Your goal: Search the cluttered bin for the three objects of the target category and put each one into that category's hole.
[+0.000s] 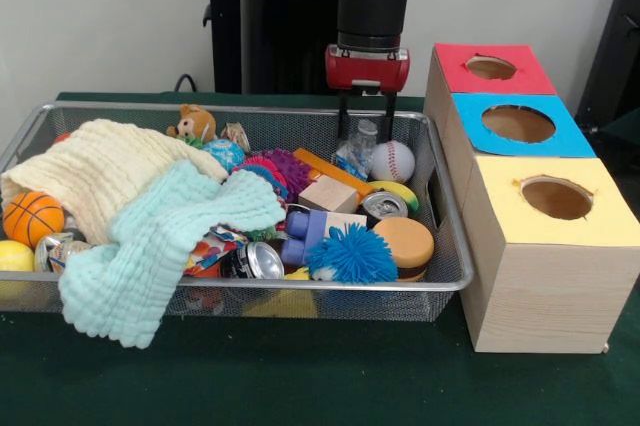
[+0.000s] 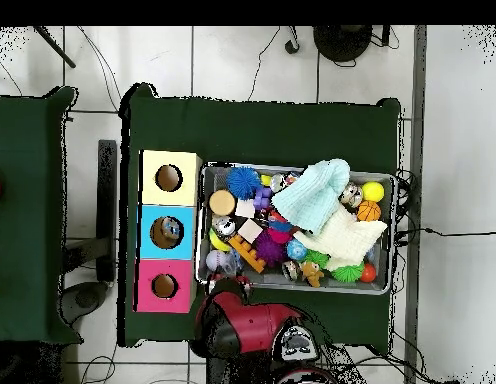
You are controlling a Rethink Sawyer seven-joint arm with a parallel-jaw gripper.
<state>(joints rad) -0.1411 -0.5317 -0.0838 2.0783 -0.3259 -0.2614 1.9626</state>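
The clear plastic bottle's top (image 1: 367, 129) is uncovered next to the baseball, so the bottle (image 1: 356, 151) will come loose and leave the baseball behind when I pick the bottle up.
The wire mesh bin (image 1: 300, 286) stands on the green table, full of toys; it also shows in the overhead view (image 2: 392, 235). One clear plastic bottle (image 1: 358, 152) with a bluish label stands tilted at the bin's far right, beside a baseball (image 1: 392, 160). My gripper (image 1: 367, 118) hangs just above it, fingers (image 1: 344, 114) apart on either side of the bottle's top, not clearly touching it. In the overhead view the red arm (image 2: 242, 322) covers the gripper. No other clear bottles show; cloths cover much of the bin.
A cream cloth (image 1: 100, 171) and a mint cloth (image 1: 150, 246) lie over the bin's left half. Silver cans (image 1: 252, 260) (image 1: 384, 206) lie among the toys. Right of the bin stand boxes with holes: red (image 1: 490, 67), blue (image 1: 518, 123), yellow (image 1: 556, 197).
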